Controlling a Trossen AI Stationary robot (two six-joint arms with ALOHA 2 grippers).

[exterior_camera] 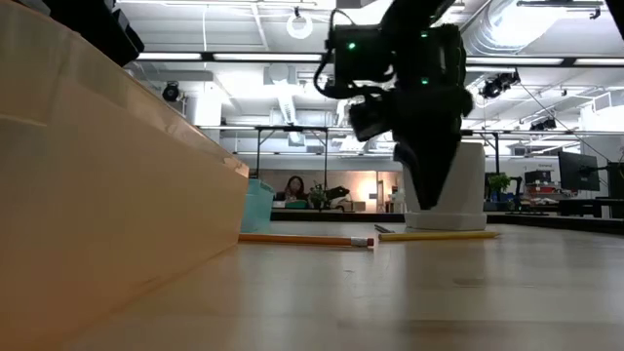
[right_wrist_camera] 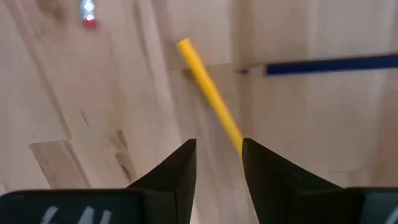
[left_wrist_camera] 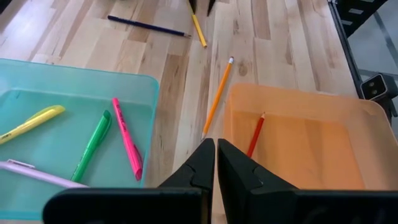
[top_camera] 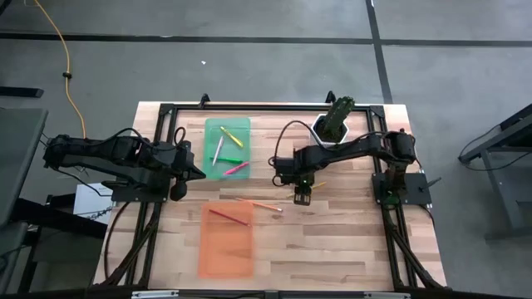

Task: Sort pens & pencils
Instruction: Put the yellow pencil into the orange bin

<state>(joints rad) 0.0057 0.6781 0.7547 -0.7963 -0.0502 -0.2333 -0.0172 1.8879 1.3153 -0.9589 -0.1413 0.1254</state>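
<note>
The yellow pencil slants point(right_wrist_camera: 235, 138) beneath one finger of my right gripper, so I should move over and turn the fingers to straddle the pencil's middle point(exterior_camera: 439, 235) before closing.
Several pens lie in the green tray point(top_camera: 228, 148): yellow point(left_wrist_camera: 31, 123), green point(left_wrist_camera: 93, 144), magenta point(left_wrist_camera: 127, 137) and pale point(left_wrist_camera: 37, 174). A red pencil point(left_wrist_camera: 255, 134) lies in the orange tray point(top_camera: 226, 241). On the bare wood lie an orange pencil point(top_camera: 262, 203), a yellow pencil point(right_wrist_camera: 208, 90) and a dark blue pencil point(right_wrist_camera: 317, 65). My right gripper point(right_wrist_camera: 217, 155) points down, open, just above the yellow pencil's near end, one finger on each side. My left gripper point(left_wrist_camera: 216, 155) hangs shut to the left of the two trays, holding nothing.
A white cup point(top_camera: 330, 126) holding a green plant stands at the table's far edge, behind my right arm. Black frame rails point(top_camera: 158, 133) run along the table's sides. In the low view the orange tray's wall point(exterior_camera: 97, 195) fills the left.
</note>
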